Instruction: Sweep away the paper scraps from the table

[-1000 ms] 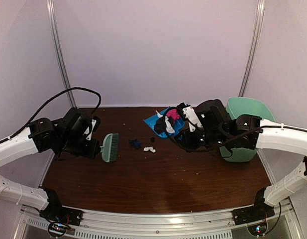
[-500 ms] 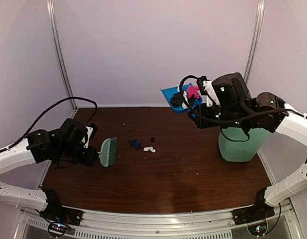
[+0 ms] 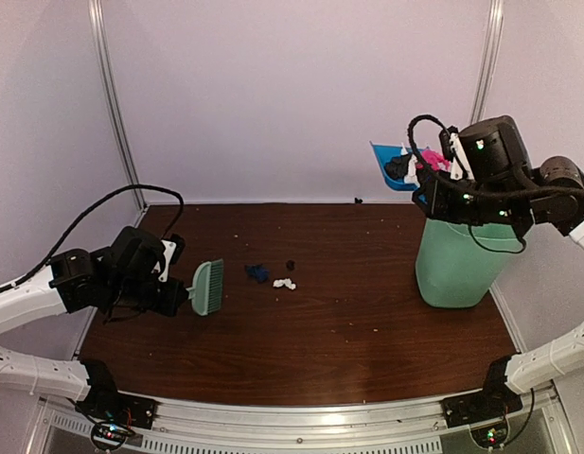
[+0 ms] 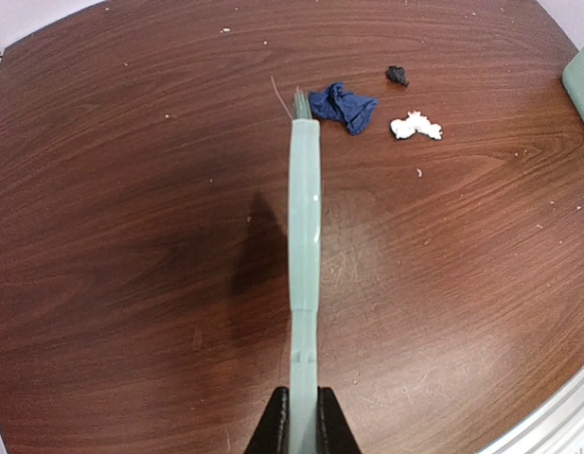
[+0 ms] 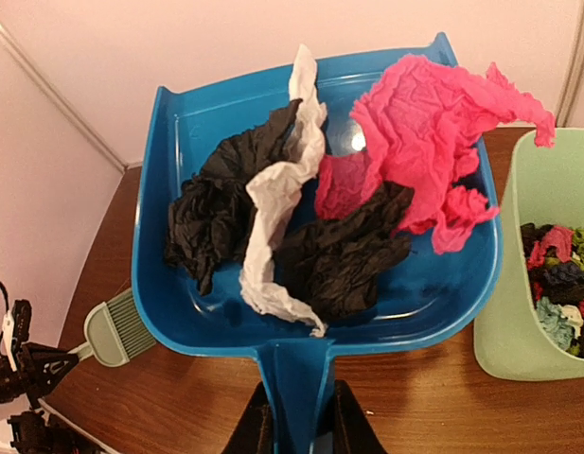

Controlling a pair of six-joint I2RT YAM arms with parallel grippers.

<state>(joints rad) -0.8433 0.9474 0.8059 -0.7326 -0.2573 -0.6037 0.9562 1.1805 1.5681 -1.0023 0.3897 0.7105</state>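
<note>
The loaded blue dustpan [image 3: 398, 168] hangs next to the bin with the dustpan's edge toward the back wall, so the robot's right gripper should swing the dustpan over the bin [image 3: 479, 233] and tip it.
My right gripper [image 5: 296, 430] is shut on the handle of the blue dustpan [image 5: 187, 312], held high in the air beside the mint-green bin [image 3: 457, 270]. Pink, black and white paper scraps [image 5: 405, 142] lie in the pan. My left gripper [image 4: 303, 435] is shut on the handle of the mint-green brush [image 4: 305, 199], which hovers low over the table [image 3: 301, 350] at the left. On the table lie a dark blue scrap [image 4: 344, 104], a white scrap [image 4: 415, 126] and a small black scrap [image 4: 397, 74], just past the brush head.
The bin [image 5: 528, 312] holds several coloured scraps. White walls with metal posts [image 3: 110, 104] close in the table at the back and sides. A silver rail [image 3: 301, 421] runs along the near edge. A tiny dark bit [image 3: 359, 200] lies by the back wall.
My right arm has lifted the loaded dustpan off the table and carried it up and right to beside the bin's top. The left arm drew the brush slightly back towards the left.
</note>
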